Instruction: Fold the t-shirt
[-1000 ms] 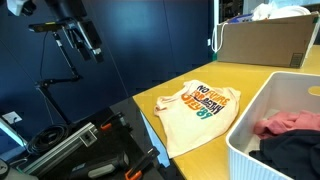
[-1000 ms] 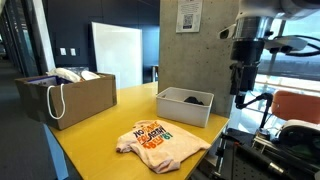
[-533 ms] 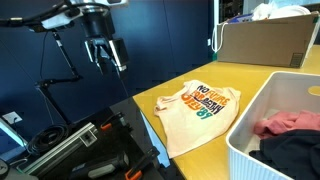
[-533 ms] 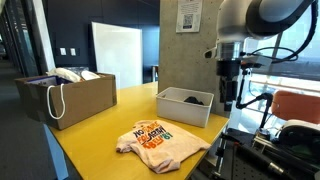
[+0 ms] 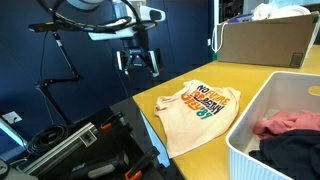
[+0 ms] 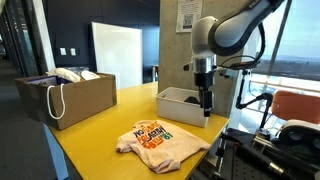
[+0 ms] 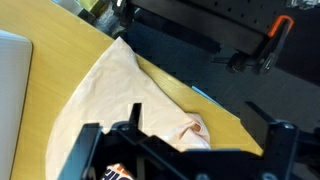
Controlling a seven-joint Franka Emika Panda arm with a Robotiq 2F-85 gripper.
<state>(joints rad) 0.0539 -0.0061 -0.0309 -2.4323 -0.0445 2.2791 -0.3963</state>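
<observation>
The robot's open fingers are lined up with the t-shirt's bunched sleeve [image 7: 196, 129], so the gripper should keep going down toward its raised fold [image 5: 167, 102] until the fingers close on that fold.
The pale peach t-shirt [image 5: 197, 113] lies partly folded on the yellow table [image 5: 230, 75], with orange, green and black lettering facing up; it also shows in an exterior view [image 6: 158, 140]. In the wrist view its plain peach cloth [image 7: 110, 95] spreads to the table corner, with a bunched sleeve near the jaws. My gripper [image 5: 139, 64] hangs open and empty in the air above the table's edge, beside the shirt and not touching it. It also shows in an exterior view [image 6: 206, 106] and in the wrist view [image 7: 185, 135].
A white bin [image 5: 262, 150] holds a pink garment [image 5: 290, 125] and a dark navy garment [image 5: 300, 155]; it also shows in an exterior view [image 6: 172, 108]. A cardboard box [image 5: 265, 42] stands on the table. Black equipment [image 5: 80, 150] lies below the table edge.
My gripper has swung in from off the table towards the shirt and come lower. The shirt has not moved.
</observation>
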